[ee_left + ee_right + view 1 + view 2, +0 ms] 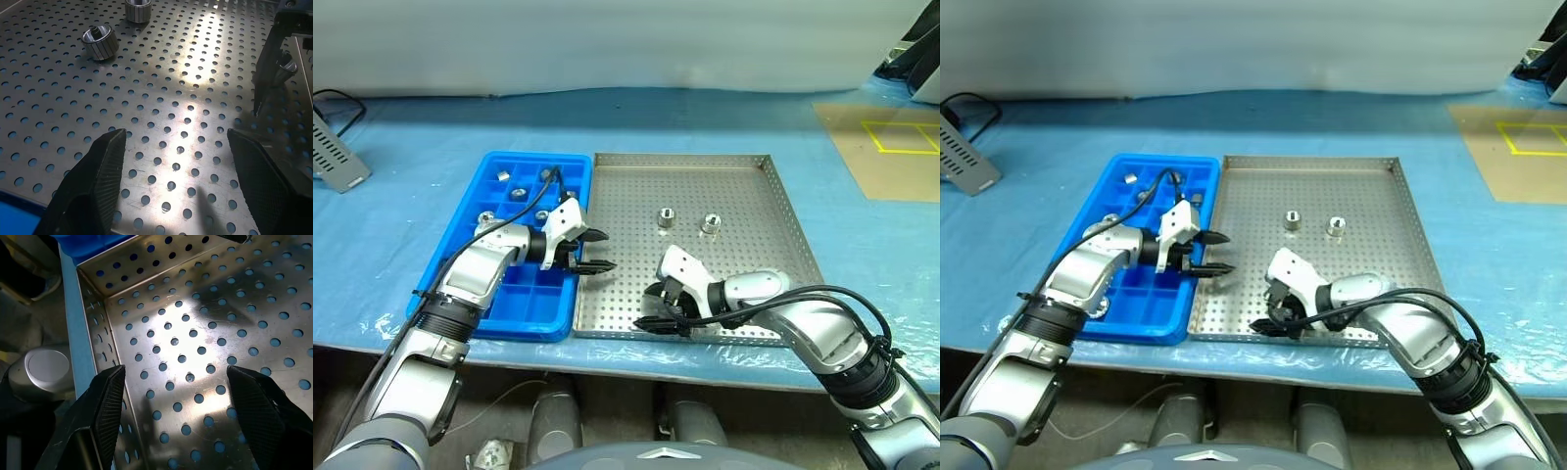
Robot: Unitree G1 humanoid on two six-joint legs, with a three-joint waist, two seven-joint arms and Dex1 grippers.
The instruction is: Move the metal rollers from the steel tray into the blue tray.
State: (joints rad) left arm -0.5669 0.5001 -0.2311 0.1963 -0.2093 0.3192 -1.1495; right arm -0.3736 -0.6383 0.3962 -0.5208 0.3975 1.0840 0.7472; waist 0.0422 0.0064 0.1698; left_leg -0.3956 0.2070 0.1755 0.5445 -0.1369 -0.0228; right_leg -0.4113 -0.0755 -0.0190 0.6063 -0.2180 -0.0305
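Note:
A metal roller stands behind the ends of my right gripper's open fingers, and the fingers face empty steel tray [182,374], so next I move back and grab that roller [286,69].
Two metal rollers [665,216] [710,223] stand in the middle of the steel tray [744,186]; the left wrist view shows them [100,42] beyond my fingers. Several more rollers [519,193] lie in the far compartments of the blue tray [524,299], which sits against the steel tray's left side. My left gripper [597,251] hovers open and empty over the steel tray's left rim, pointing right. My right gripper [656,305] is open and empty, low over the steel tray's near left corner [98,308], pointing left.
A blue sheet [411,225] covers the table. A grey device [337,152] with a black cable lies at the far left. At the far right is a tan board [891,147] with yellow tape. The table's front edge runs just in front of both trays' near rims.

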